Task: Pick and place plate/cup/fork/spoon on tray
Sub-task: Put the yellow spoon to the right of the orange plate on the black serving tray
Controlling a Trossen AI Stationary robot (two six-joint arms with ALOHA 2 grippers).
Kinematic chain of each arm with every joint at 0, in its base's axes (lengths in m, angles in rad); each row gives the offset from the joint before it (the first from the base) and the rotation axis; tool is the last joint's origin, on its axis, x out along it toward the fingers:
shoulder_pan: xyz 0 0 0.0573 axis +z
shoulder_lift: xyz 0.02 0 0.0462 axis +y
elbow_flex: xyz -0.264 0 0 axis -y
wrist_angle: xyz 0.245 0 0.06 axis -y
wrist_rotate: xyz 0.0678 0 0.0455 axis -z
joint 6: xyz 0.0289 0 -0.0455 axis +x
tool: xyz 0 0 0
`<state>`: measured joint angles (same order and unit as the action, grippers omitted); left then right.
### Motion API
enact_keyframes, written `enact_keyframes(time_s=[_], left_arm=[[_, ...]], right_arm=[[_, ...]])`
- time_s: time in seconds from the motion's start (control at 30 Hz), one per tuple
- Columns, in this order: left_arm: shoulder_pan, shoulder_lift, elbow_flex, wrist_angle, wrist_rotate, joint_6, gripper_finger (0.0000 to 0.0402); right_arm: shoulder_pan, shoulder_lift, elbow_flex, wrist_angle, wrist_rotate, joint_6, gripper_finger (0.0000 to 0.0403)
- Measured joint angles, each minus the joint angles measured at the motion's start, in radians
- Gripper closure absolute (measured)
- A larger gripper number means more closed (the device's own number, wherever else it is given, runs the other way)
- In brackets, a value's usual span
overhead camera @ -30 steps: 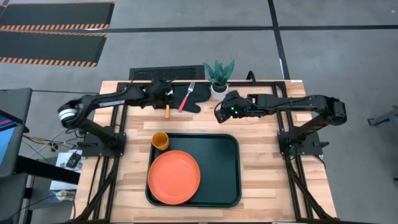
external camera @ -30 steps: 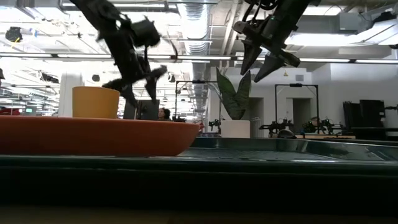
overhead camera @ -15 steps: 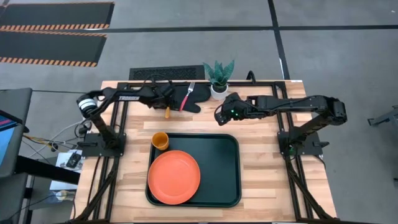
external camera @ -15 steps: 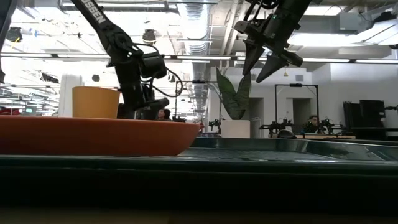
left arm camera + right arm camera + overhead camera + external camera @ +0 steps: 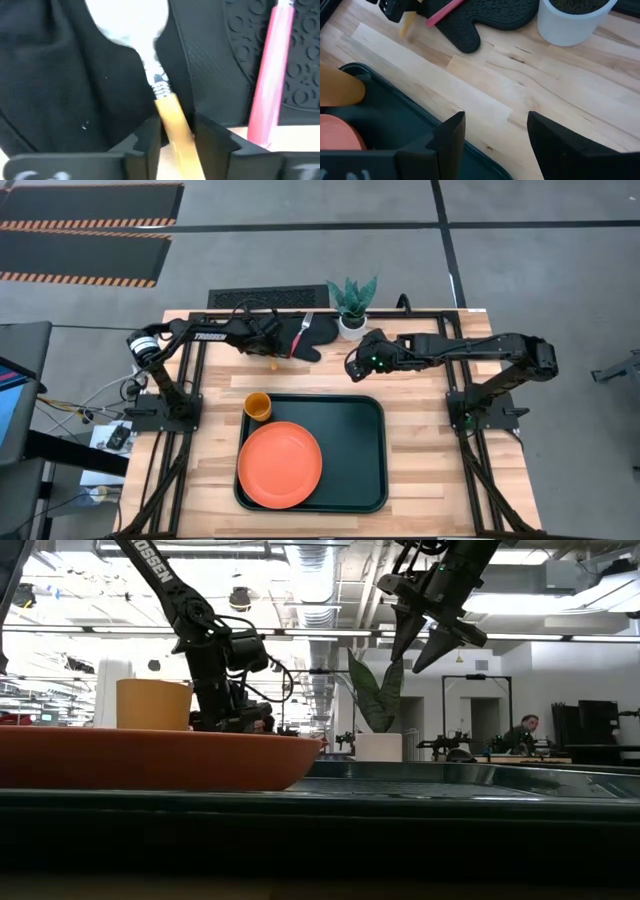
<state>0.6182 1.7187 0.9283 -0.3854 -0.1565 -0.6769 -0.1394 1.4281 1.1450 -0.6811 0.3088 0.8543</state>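
Note:
I should open my left gripper and grip straight, farther down the spoon's handle (image 5: 192,166), because the handle runs at a slant through my left gripper close to the spoon's metal neck (image 5: 167,101).
The spoon (image 5: 150,55) has a silver bowl and an orange-yellow handle; its bowl lies on the black oven mitt (image 5: 300,338) at the far side of the table. My left gripper (image 5: 268,345) is down over it, its fingers shut on the handle. The fork (image 5: 270,75), with a pink-red handle, lies on the mitt beside it. The orange plate (image 5: 280,465) and the cup (image 5: 258,406) rest in the dark green tray (image 5: 350,442). My right gripper (image 5: 355,366) hangs open above the table, past the tray's far right corner. My left gripper pinches the spoon's handle (image 5: 172,122) between its two fingers (image 5: 150,142), just behind the metal neck. One finger stands on each long side of the handle, coming from above. The spoon's bowl (image 5: 132,20) lies on the mitt.
A white pot with a green plant (image 5: 352,308) stands right of the mitt. Bare wood (image 5: 485,85) lies between the mitt and the tray's far rim. In the low view the right gripper (image 5: 425,635) hangs well above the tray.
My left gripper has come down from above the mitt onto the spoon, shifting a little toward the table's right edge. The spoon, fork, plate and cup lie where they were. My right arm has kept still.

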Motion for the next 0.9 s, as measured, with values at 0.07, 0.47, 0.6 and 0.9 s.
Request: enact_keyframes(time_s=[0.07, 0.47, 0.6, 0.9], left_arm=[[0.000, 0.000, 0.000, -0.002, -0.010, 0.000, 0.0325], [0.002, 0.000, 0.015, 0.003, 0.032, -0.014, 0.0369], [0.000, 0.000, 0.047, -0.026, 0.047, -0.016, 0.0371], [-0.019, 0.000, 0.121, -0.107, 0.059, -0.015, 0.0400]], right_arm=[[0.000, 0.000, 0.000, 0.000, 0.000, 0.000, 0.0164], [0.000, 0.000, 0.000, -0.001, 0.000, -0.002, 0.0164], [0.002, 0.000, 0.000, -0.001, -0.002, -0.002, 0.0164], [0.003, -0.002, 0.000, -0.019, -0.004, -0.002, 0.0164]])
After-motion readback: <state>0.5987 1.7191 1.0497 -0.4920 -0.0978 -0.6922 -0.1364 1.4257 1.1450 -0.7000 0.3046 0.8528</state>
